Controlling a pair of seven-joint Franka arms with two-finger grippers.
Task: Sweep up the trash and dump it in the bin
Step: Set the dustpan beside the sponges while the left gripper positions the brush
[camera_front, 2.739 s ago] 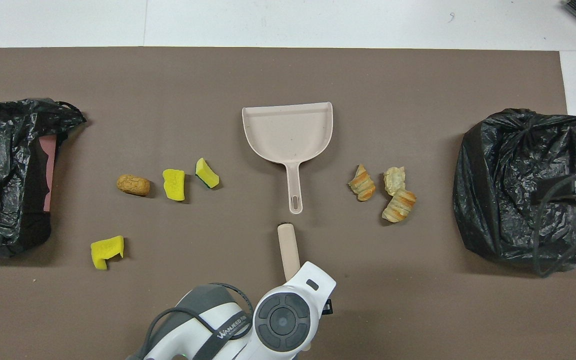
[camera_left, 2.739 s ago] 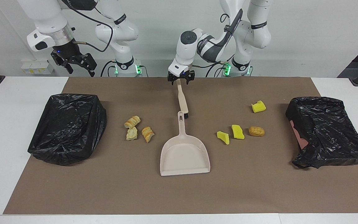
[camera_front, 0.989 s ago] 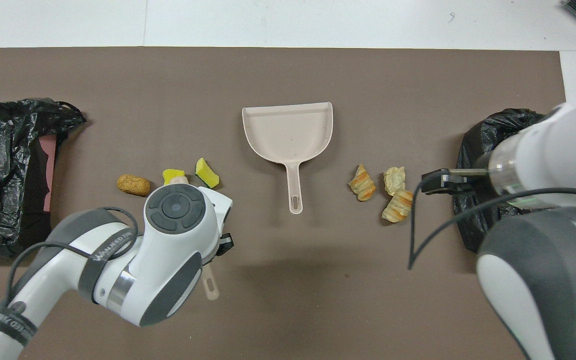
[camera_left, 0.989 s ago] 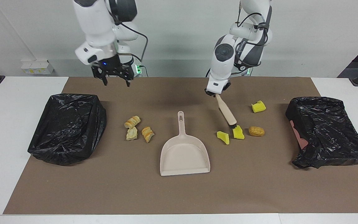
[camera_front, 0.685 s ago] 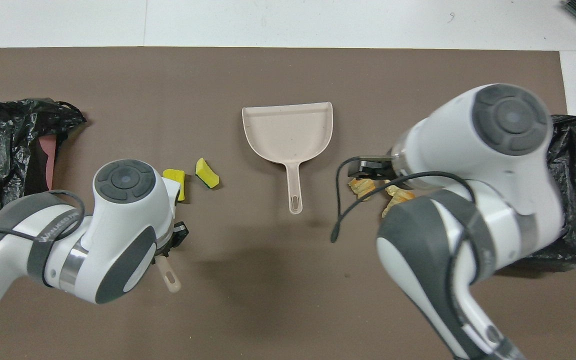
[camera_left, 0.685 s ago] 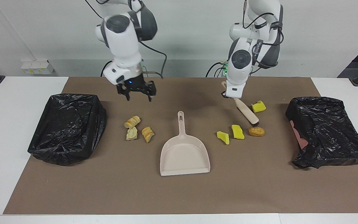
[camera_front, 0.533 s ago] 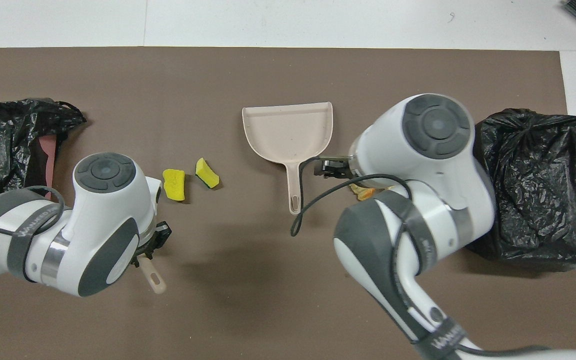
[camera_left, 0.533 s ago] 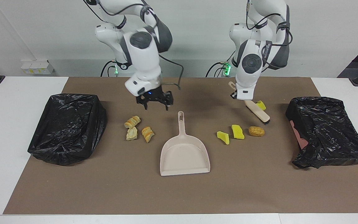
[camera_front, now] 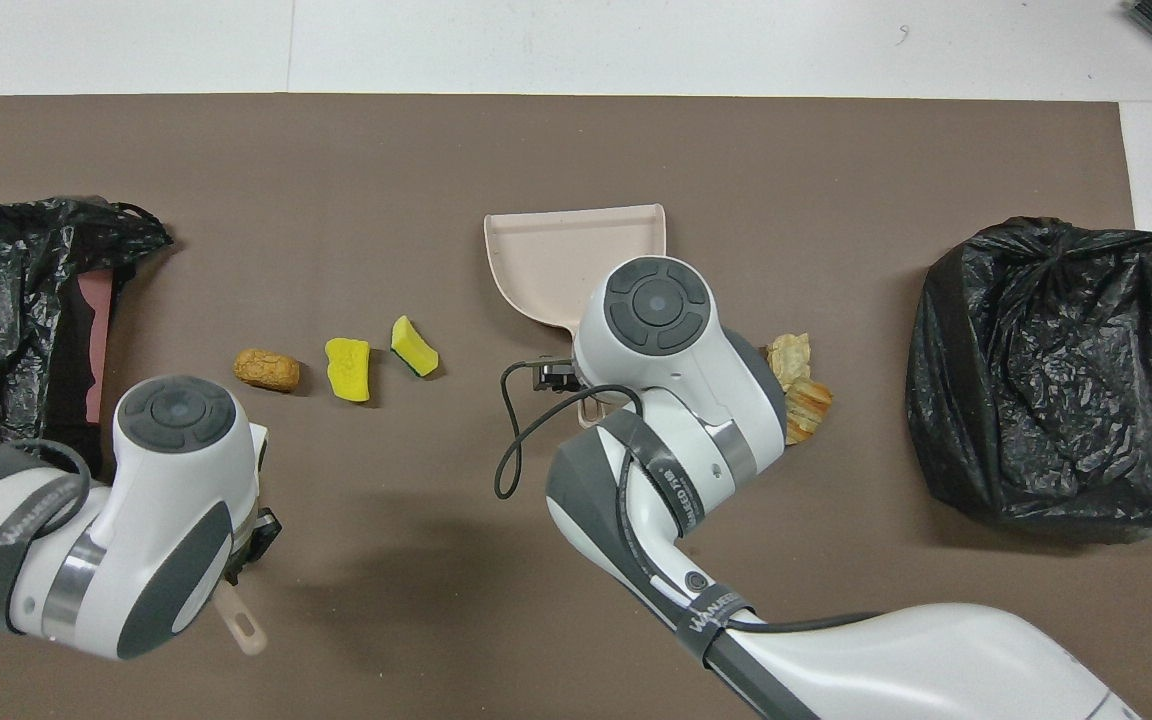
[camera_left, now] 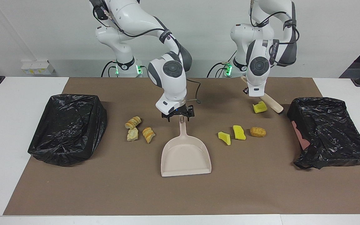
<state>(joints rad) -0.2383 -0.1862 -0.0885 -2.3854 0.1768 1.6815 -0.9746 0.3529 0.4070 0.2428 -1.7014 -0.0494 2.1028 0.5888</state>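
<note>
The dustpan's open edge (camera_front: 575, 217) faces past the yellow chunks, so my right gripper should first turn it toward them, and then my left gripper should sweep from behind the bread roll.
The beige dustpan (camera_left: 186, 156) lies mid-mat, its handle toward the robots; it also shows in the overhead view (camera_front: 556, 250). My right gripper (camera_left: 178, 116) is open, low over the handle's end. My left gripper (camera_left: 250, 91) is shut on the beige brush (camera_left: 272, 103), tilted over a yellow chunk (camera_left: 260, 107). Two yellow chunks (camera_left: 239, 132) (camera_left: 224, 137) and a bread roll (camera_left: 257, 131) lie farther out. Three croissant pieces (camera_left: 133, 122) (camera_left: 132, 134) (camera_left: 148, 134) lie beside the dustpan toward the right arm's end.
A black-bagged bin (camera_left: 69, 128) stands at the right arm's end of the brown mat (camera_left: 180, 193). Another black-bagged bin (camera_left: 327, 131) stands at the left arm's end. In the overhead view the arms hide one yellow chunk and part of the croissants (camera_front: 808, 400).
My left gripper took the brush and carried it toward the left arm's end, past the yellow chunks. My right gripper came from its bin down to the dustpan's handle.
</note>
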